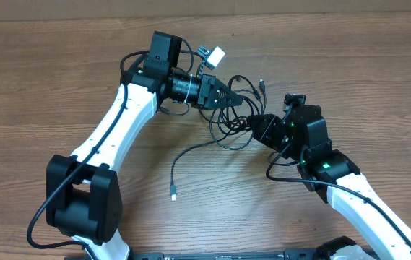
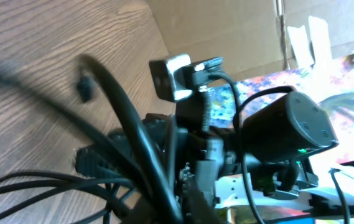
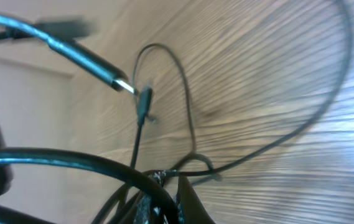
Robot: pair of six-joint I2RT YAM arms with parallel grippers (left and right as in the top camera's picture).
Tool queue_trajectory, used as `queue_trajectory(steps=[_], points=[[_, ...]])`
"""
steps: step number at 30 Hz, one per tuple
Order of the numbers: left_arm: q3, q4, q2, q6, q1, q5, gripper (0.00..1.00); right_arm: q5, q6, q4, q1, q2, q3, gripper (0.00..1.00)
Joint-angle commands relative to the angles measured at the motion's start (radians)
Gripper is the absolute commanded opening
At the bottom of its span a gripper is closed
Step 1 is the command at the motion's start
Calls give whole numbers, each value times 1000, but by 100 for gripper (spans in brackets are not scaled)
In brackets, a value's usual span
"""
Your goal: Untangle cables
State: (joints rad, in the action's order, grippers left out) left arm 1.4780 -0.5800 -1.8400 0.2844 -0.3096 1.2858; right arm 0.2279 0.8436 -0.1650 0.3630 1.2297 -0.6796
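Note:
Crossed loops (image 1: 238, 120) are bunched up between the two grippers, so next the right gripper moves gently back toward the cables at my left gripper (image 1: 232, 102), lets go of its cables and moves away.
The thin black cables (image 1: 228, 133) lie in a tangled bunch of loops at the table's middle, between my two grippers. One cord trails down and left to a small plug (image 1: 173, 193). Another plug (image 1: 261, 84) sticks up at the far side. My left gripper (image 1: 240, 103) reaches in from the upper left and is shut on the cables at the top of the tangle. My right gripper (image 1: 255, 123) comes from the right and is shut on the cables at their right side. In the right wrist view, cords (image 3: 186, 93) run into the jaws (image 3: 175, 190). The left wrist view shows blurred cords (image 2: 46, 186).
The wooden table (image 1: 61, 94) spreads all round. The left gripper's own white and grey wrist camera (image 1: 214, 55) sits beside the left wrist at the far side. The right arm's thicker black wire (image 1: 281, 173) loops beside its wrist. Cardboard stands behind the table's far edge (image 2: 226, 31).

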Motion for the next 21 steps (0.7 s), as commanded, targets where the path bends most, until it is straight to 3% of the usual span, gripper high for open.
queue_trajectory(steps=[1,6,12,15,21], points=[[30,10,23,1,88,122,12,-276,-6,-163,-11,26,43,4],[30,-1,23,1,151,-1,15,-298,-3,-281,-11,26,43,4],[30,-99,23,60,190,-248,27,-239,-10,-333,-11,20,42,4],[30,-166,23,96,188,-343,40,-125,-63,-331,-11,10,21,4],[30,-202,23,97,144,-354,56,12,-181,-332,-11,-5,-117,4]])
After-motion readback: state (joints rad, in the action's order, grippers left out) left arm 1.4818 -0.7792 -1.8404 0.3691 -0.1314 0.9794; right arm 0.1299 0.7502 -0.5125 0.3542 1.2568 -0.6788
